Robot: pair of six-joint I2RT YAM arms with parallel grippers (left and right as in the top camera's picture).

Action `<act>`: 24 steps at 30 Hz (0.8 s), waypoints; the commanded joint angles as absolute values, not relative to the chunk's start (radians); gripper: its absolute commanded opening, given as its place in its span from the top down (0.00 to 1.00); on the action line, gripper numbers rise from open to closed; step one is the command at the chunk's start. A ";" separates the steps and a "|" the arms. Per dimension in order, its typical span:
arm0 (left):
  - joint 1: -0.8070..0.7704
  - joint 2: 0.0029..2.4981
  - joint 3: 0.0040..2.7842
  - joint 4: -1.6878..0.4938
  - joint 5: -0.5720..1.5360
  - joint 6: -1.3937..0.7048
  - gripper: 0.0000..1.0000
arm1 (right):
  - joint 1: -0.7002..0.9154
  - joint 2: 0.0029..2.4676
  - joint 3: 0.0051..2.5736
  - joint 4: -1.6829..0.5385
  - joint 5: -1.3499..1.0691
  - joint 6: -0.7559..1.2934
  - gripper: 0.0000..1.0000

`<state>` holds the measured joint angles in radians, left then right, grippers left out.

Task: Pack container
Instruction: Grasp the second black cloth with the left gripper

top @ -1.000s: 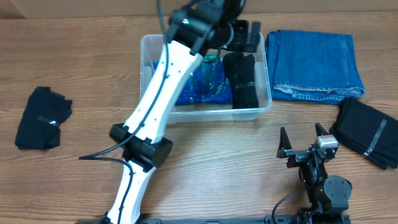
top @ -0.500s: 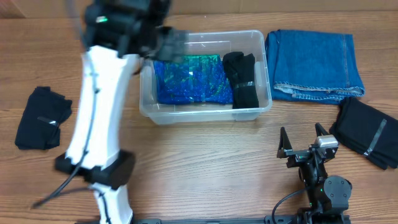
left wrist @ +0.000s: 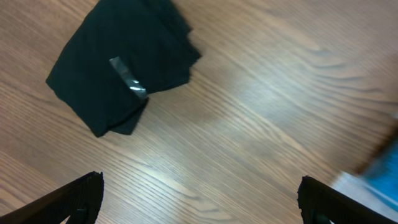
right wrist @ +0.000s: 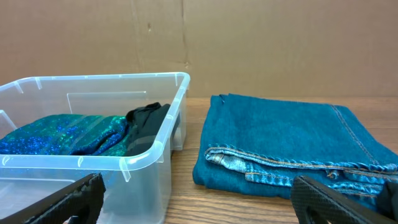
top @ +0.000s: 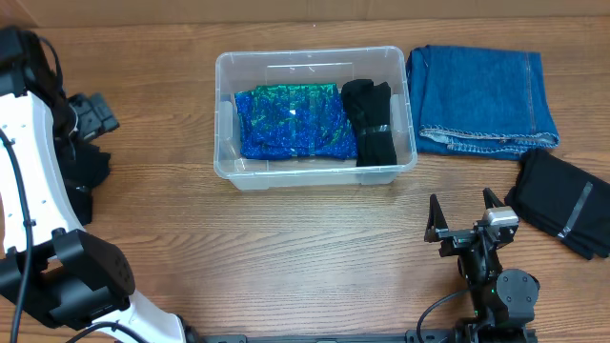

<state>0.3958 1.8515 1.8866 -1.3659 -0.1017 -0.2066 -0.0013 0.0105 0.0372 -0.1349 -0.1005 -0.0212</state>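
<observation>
The folded black garment [left wrist: 124, 59] lies clear of its neighbours under the gripper's open fingers, so the robot's left gripper should go on down and close next to the shiny strip [left wrist: 129, 78].
The clear container [top: 315, 174] stands at the table's back centre. It holds a blue-green sequined cloth [top: 291, 122] and a folded black garment [top: 370, 119] at its right end. My left gripper [top: 91, 133] is at the far left, open and empty, above another folded black garment [left wrist: 121, 74] that lies on the table. My right gripper [top: 467, 224] is open and empty near the front right, facing the container [right wrist: 143, 155] and the folded jeans [right wrist: 292, 143].
Folded blue jeans [top: 481, 100] lie right of the container. A third black garment [top: 562, 200] lies at the right edge. The left black garment is mostly hidden under my left arm in the overhead view.
My left arm has left the container and swung far to the left, over the black garment there. The right arm has not moved.
</observation>
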 commanded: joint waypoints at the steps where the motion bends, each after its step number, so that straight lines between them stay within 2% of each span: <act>1: 0.440 1.846 1.740 -1.251 -0.142 -0.014 0.00 | -0.007 0.003 0.034 -0.131 -0.098 -0.014 0.00; 8: 0.453 1.851 1.518 -0.986 -0.225 0.241 0.00 | -0.007 0.003 0.034 -0.131 -0.098 -0.014 0.00; 12: 0.466 1.872 1.437 -0.815 -0.244 0.315 0.00 | -0.007 0.003 0.034 -0.131 -0.098 -0.014 0.00; 24: 0.529 2.054 1.432 -0.734 -0.251 0.371 0.01 | -0.007 0.003 0.034 -0.131 -0.098 -0.014 0.00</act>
<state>0.5255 2.0174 1.4437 -0.7582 -0.2440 0.3492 -0.0013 0.0101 0.0372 -0.1349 -0.1001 -0.0212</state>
